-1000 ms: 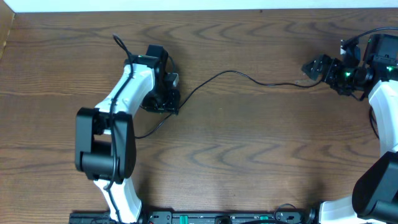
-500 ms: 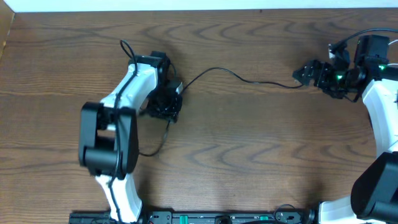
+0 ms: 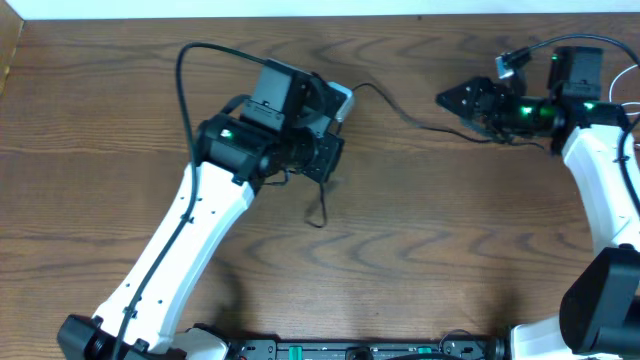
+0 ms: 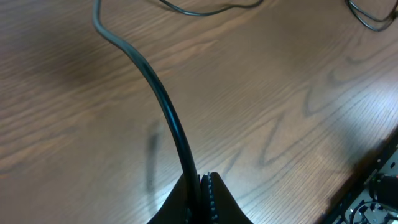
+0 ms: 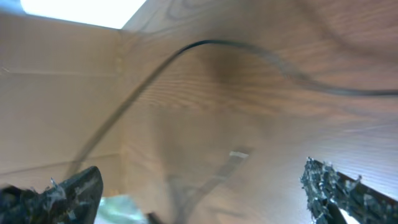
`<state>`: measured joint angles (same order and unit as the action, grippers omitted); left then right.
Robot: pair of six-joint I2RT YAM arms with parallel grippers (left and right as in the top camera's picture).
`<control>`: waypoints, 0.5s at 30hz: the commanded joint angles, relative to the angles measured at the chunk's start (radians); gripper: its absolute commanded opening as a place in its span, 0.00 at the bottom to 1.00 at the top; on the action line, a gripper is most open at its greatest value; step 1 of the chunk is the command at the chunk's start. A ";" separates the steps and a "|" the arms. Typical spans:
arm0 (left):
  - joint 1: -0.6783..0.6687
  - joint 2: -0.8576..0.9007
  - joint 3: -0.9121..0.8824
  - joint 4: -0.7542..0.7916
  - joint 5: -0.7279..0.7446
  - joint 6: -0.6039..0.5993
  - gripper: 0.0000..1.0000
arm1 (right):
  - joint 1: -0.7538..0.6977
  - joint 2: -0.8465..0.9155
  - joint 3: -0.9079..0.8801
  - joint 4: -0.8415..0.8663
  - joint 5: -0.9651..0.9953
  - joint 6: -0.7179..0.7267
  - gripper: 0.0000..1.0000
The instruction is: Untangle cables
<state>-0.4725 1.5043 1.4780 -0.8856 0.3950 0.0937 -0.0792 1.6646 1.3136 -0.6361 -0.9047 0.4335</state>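
My right gripper should take the black cable beside my left gripper (image 3: 367,86) and carry it to the white cable (image 3: 613,86), because my left gripper is holding it far from there.
The black cable (image 3: 405,118) is thin and runs across the far middle of the table, from my left gripper (image 3: 324,165) towards my right gripper (image 3: 462,108). My left gripper (image 4: 202,186) is shut on this cable (image 4: 168,118) and holds it above the table, a short tail (image 3: 321,208) hanging below. My right gripper (image 5: 199,180) stands wide open, nothing between its fingers; the black cable (image 5: 211,43) arcs, blurred, beyond them. A pale blurred strip (image 5: 238,154) lies under that gripper; I cannot tell whether it is the white cable.
The thick black arm wire (image 3: 186,75) loops up behind my left arm. Thin dark cord loops (image 4: 367,18) show at the left wrist view's top edge. A cardboard wall (image 5: 56,93) stands at the table's edge. Wooden tabletop (image 3: 430,250) spreads between the arms.
My left gripper shut on the black cable and swung up and right, lifting it off the table. My right gripper, still open, slid left along the table's far side.
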 commanded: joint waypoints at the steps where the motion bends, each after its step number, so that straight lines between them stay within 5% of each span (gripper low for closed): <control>1: -0.018 0.030 -0.003 0.018 0.005 -0.005 0.08 | 0.061 0.004 0.001 0.027 -0.036 0.267 0.99; 15: -0.018 0.039 -0.003 0.038 0.005 -0.005 0.08 | 0.291 0.161 0.000 0.385 -0.003 0.696 0.99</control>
<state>-0.4900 1.5414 1.4776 -0.8497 0.3943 0.0937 0.1719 1.7557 1.3136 -0.3008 -0.8944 0.9764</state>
